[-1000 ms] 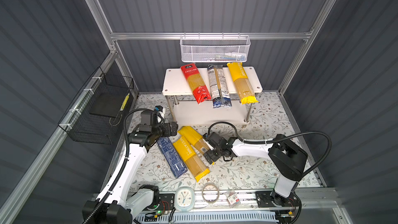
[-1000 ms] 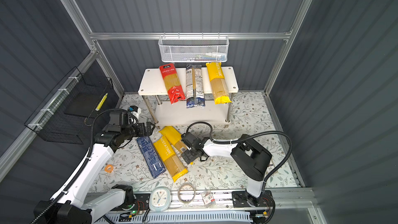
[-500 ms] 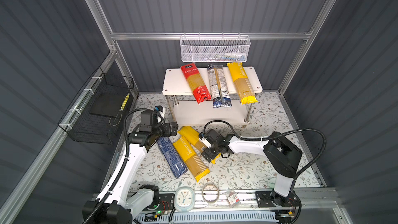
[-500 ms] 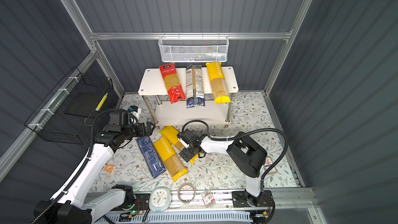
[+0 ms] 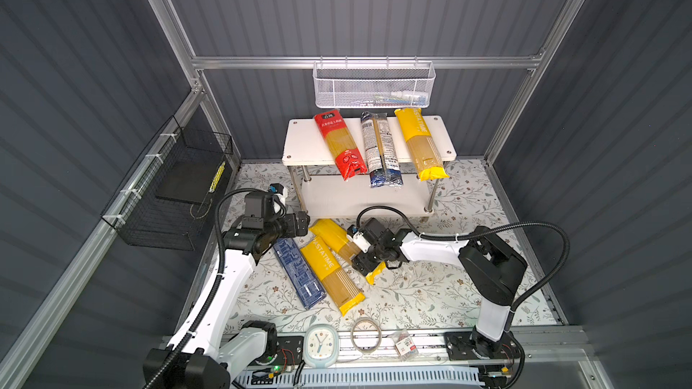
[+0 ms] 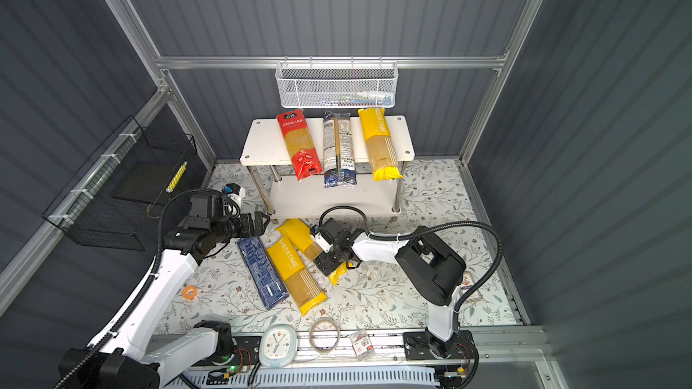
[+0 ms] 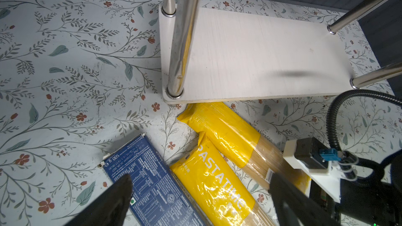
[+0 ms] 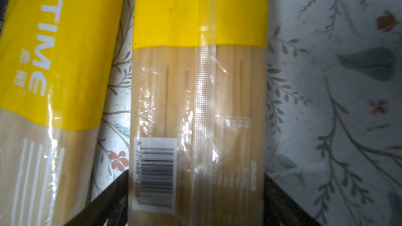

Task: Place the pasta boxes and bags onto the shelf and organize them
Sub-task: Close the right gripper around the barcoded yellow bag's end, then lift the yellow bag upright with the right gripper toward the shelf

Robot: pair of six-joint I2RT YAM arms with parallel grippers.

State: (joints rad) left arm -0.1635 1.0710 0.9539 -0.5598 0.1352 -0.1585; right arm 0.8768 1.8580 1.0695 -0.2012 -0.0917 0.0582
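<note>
The yellow bag [image 5: 336, 237] will squeeze narrower but stay straight when I grip and lift it, because long straight pasta pieces [image 8: 167, 88] can be seen through the bag's clear film.
The white shelf [image 5: 303, 140] carries a red bag [image 5: 339, 144], a clear bag with dark-blue ends [image 5: 380, 147] and a yellow bag [image 5: 421, 144] on its top board. Its lower board [image 7: 261, 57] is bare. On the floor lie a dark-blue box [image 5: 297, 273] and two yellow PASTATIME bags [image 5: 329, 275], side by side. My right gripper [image 5: 365, 261] sits down over the rightmost floor bag [image 8: 195, 94], jaws open, one beside each long side. My left gripper [image 7: 202, 194] hovers open above the box and the middle bag, holding nothing.
A white mesh basket [image 5: 374, 86] hangs above the shelf and a black wire basket [image 5: 168, 196] is on the left wall. A clock [image 5: 320, 344], a tape ring [image 5: 366, 334] and a small packet [image 5: 406, 346] lie at the front edge. An orange tape roll [image 6: 190, 291] lies on the floor at the left.
My right gripper moved slightly back toward the shelf and further onto the rightmost floor bag, and its jaws are still open around the bag's sides. The left arm has stayed put.
</note>
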